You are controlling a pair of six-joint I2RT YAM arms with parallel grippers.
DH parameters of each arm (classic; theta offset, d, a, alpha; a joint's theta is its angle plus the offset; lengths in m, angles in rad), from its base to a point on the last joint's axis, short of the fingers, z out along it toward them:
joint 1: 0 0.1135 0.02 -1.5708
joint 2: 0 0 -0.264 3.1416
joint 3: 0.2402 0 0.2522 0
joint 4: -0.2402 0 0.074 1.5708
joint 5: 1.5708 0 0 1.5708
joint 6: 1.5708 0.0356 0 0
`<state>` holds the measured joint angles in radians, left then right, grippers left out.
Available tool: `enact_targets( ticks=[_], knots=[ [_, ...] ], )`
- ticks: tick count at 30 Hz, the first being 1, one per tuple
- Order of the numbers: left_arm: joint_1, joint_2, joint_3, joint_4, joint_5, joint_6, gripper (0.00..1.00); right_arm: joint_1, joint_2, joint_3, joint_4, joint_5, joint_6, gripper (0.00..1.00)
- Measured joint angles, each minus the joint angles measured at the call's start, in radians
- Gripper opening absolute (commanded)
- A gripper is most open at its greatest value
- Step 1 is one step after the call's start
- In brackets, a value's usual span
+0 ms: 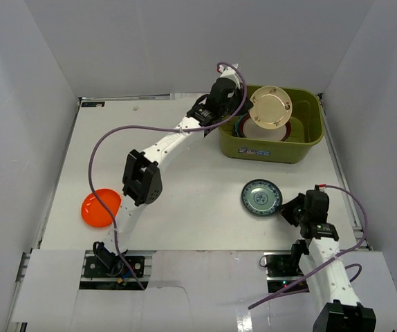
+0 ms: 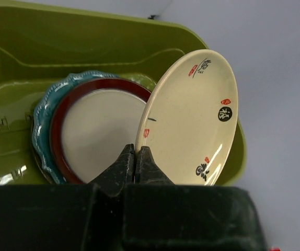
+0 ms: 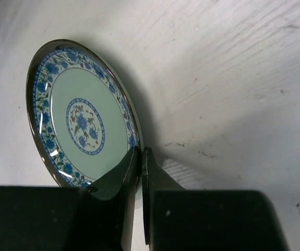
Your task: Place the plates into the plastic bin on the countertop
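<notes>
The tilted cream plate (image 1: 271,107) is blocking the bin, so next my left gripper puts it down on the white plate (image 1: 264,133) and retreats before the blue-green plate enters.
My left gripper (image 2: 135,151) is shut on the rim of the small cream plate (image 2: 192,115) and holds it tilted on edge over the olive-green plastic bin (image 2: 87,36). In the top view the cream plate (image 1: 270,107) hangs above the bin (image 1: 302,149). In the bin lie the white plate with a dark red rim (image 2: 97,130) and the teal scalloped plate (image 2: 40,130). My right gripper (image 3: 140,151) is shut on the rim of the small blue-green patterned plate (image 3: 82,125), which is on the countertop (image 1: 185,221) in front of the bin. The orange plate (image 1: 100,207) lies at the left.
White walls enclose the countertop on three sides. The left arm (image 1: 164,145) stretches diagonally across the middle, with its purple cable looping over the left half. The bin stands at the far right corner.
</notes>
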<state>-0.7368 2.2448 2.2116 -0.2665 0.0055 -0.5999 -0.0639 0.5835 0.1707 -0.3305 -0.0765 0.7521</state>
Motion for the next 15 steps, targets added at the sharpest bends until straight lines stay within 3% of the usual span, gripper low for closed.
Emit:
enact_targets(
  ticks=[4,11,13,15],
  knots=[
    [0.011,0.158,0.158,-0.017,-0.025,-0.002,0.0,0.002,-0.069,-0.03,-0.018,-0.09,-0.023,0.08],
    [0.023,0.254,0.162,0.027,-0.057,0.034,0.0,0.047,-0.087,-0.037,-0.049,-0.211,-0.082,0.08],
    [0.024,0.254,0.13,0.067,-0.052,0.058,0.04,0.053,-0.086,-0.031,-0.063,-0.227,-0.098,0.08],
    [0.024,0.254,0.11,0.106,-0.043,0.081,0.2,0.055,-0.08,-0.011,-0.079,-0.243,-0.109,0.08]
  ],
)
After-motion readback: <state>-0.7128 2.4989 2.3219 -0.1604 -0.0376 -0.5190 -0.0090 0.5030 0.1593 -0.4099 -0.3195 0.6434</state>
